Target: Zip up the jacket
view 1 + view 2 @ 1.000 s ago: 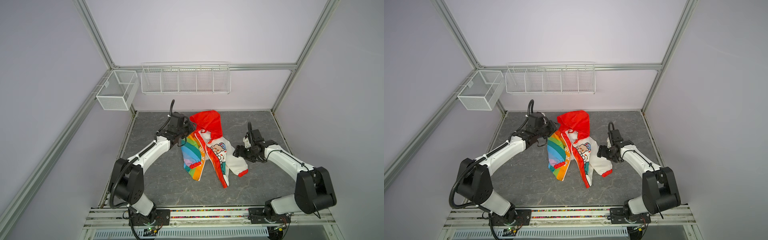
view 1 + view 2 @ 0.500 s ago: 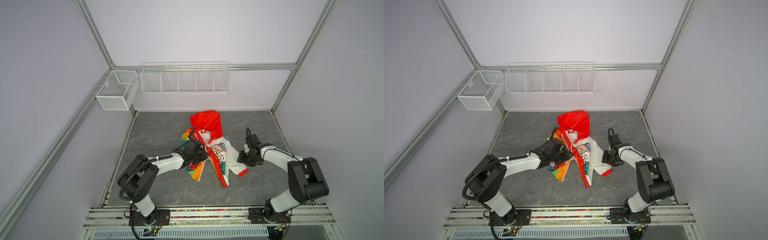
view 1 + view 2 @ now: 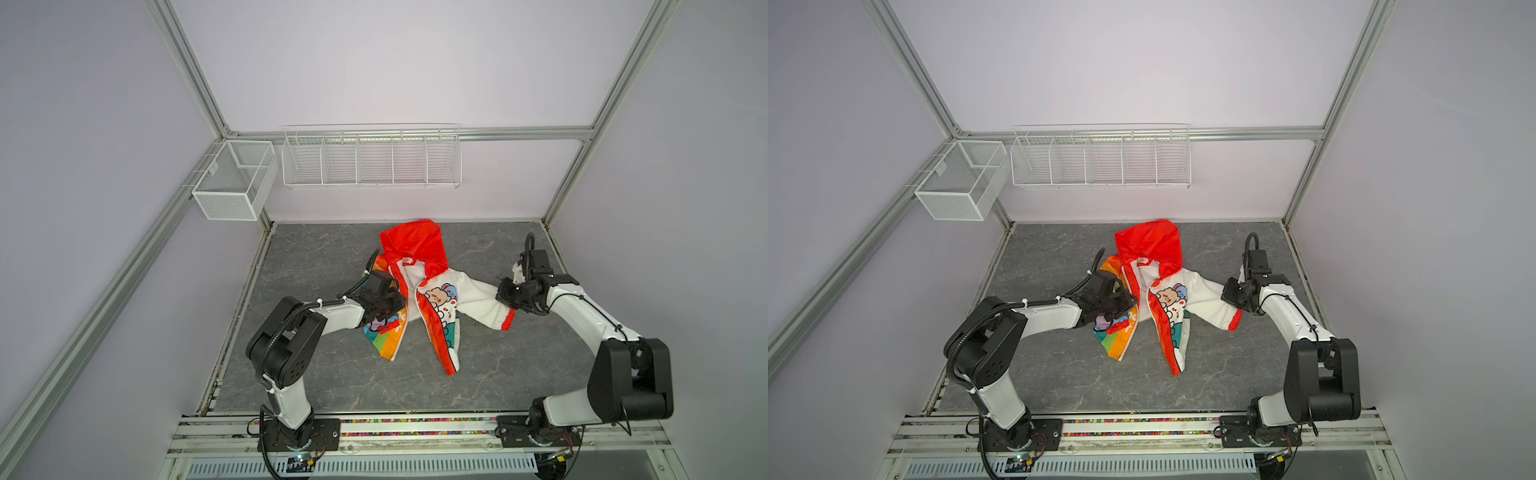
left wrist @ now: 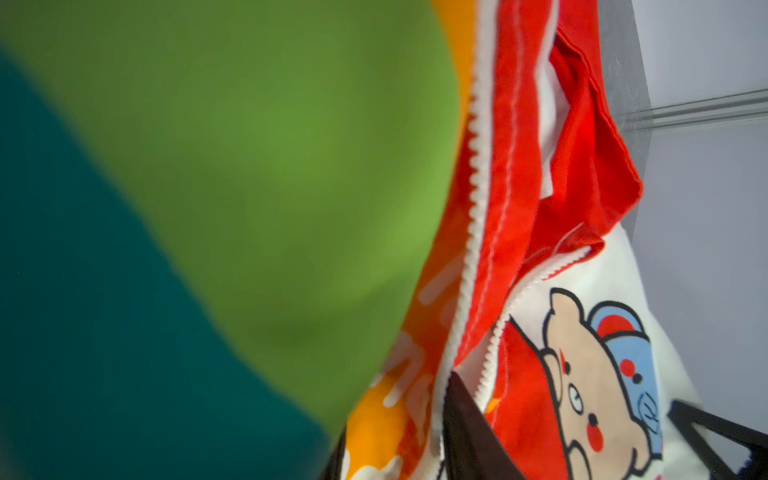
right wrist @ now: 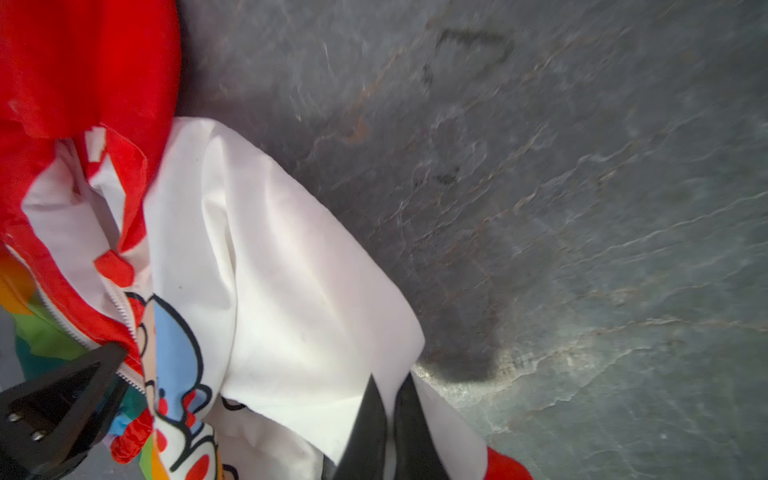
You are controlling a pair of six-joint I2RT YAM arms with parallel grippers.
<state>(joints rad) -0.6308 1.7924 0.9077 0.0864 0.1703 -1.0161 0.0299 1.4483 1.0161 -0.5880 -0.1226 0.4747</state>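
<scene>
The bear half's red edge lies folded over under the hood, so the robot's left gripper should move off the orange edge and go across to the bear half's zipper teeth (image 3: 420,292).
The jacket (image 3: 436,299) (image 3: 1167,299) lies unzipped on the grey mat, red hood toward the back wall. My left gripper (image 3: 388,311) (image 3: 1119,309) sits on the rainbow half. In the left wrist view this gripper (image 4: 395,436) is part open around the orange front edge, and the white zipper (image 4: 473,187) teeth run between its dark fingers. My right gripper (image 3: 505,297) (image 3: 1227,293) is at the white sleeve (image 5: 291,270), close to the red cuff (image 3: 508,320). The right wrist view shows that gripper (image 5: 388,395) shut on a thin fold of sleeve.
A white wire rack (image 3: 372,160) hangs on the back wall and a mesh box (image 3: 232,183) on the left frame post. The grey mat (image 3: 332,374) ends at metal rails in front and at walls on the other sides.
My left gripper came down from beside the hood onto the rainbow front edge. My right gripper shut on the white sleeve, which now stretches out to the right.
</scene>
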